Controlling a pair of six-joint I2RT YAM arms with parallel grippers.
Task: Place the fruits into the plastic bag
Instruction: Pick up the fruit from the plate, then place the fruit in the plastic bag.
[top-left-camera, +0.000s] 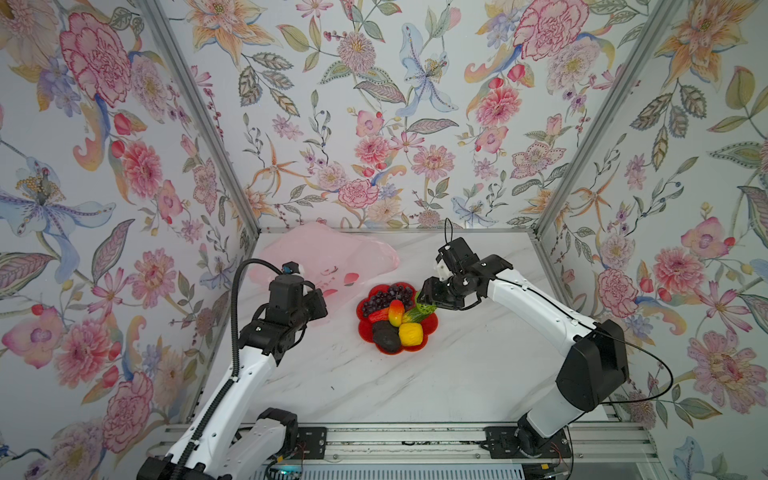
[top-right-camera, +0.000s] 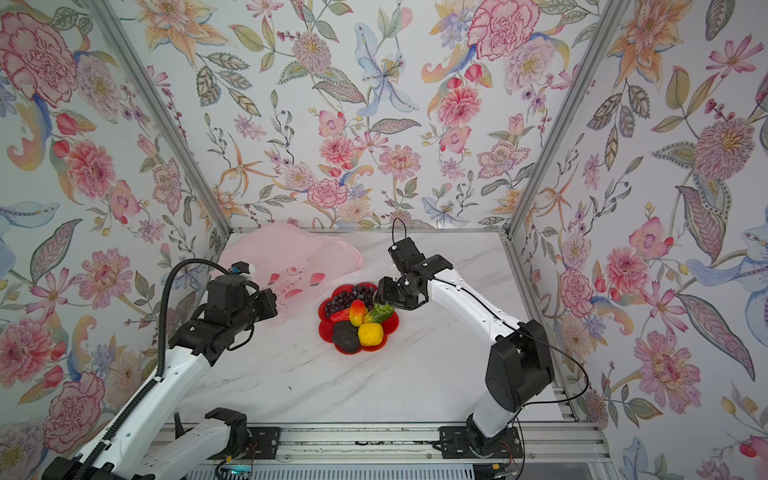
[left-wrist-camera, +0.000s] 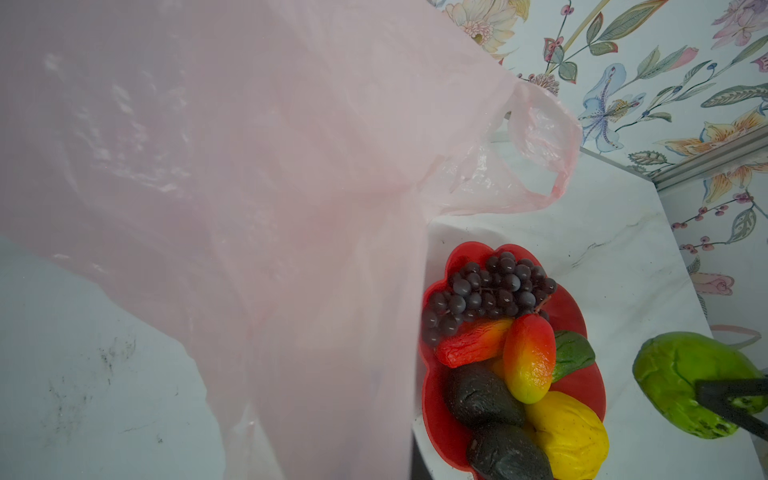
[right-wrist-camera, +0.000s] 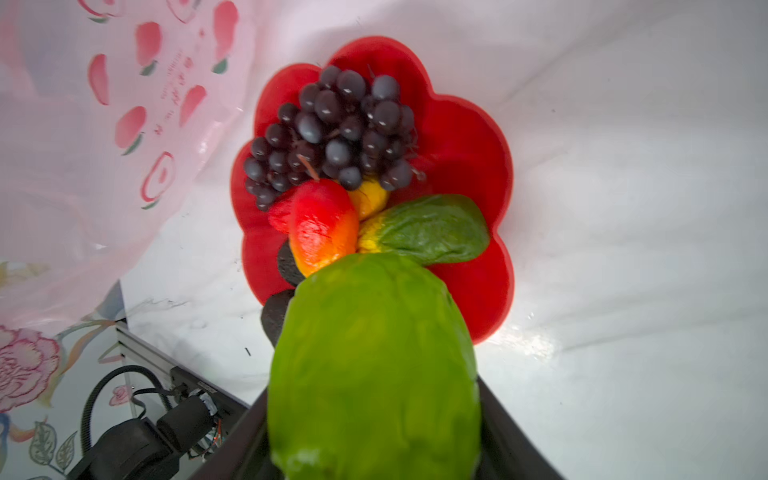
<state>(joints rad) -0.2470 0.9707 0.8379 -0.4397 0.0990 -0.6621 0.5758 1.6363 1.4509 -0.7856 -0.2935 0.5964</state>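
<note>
The plastic bag's near edge (top-left-camera: 332, 293) is held up by my left gripper, so my right gripper goes on carrying the green fruit until it hangs inside the bag's opening (top-left-camera: 346, 276).
The pale pink plastic bag (top-left-camera: 332, 253) lies crumpled at the back left of the table, and my left gripper (top-left-camera: 321, 305) is shut on its near edge and holds it up. In the left wrist view the plastic bag (left-wrist-camera: 249, 187) hides the jaws. My right gripper (top-left-camera: 428, 305) is shut on the lumpy green fruit, just above the right rim of the red plate (top-left-camera: 365, 332). On the plate lie the purple grapes (top-left-camera: 384, 298), a red-yellow mango (top-left-camera: 395, 312), a yellow lemon (top-left-camera: 410, 333), two dark avocados (top-left-camera: 384, 337), a red long piece (top-left-camera: 376, 316) and a green-orange piece (right-wrist-camera: 432, 228).
The red flower-shaped plate (top-right-camera: 328, 332) stands mid-table, right next to the bag's raised edge. One handle loop (left-wrist-camera: 552, 158) of the bag lies toward the back wall. Flowered walls (top-left-camera: 374, 124) close in the back and both sides.
</note>
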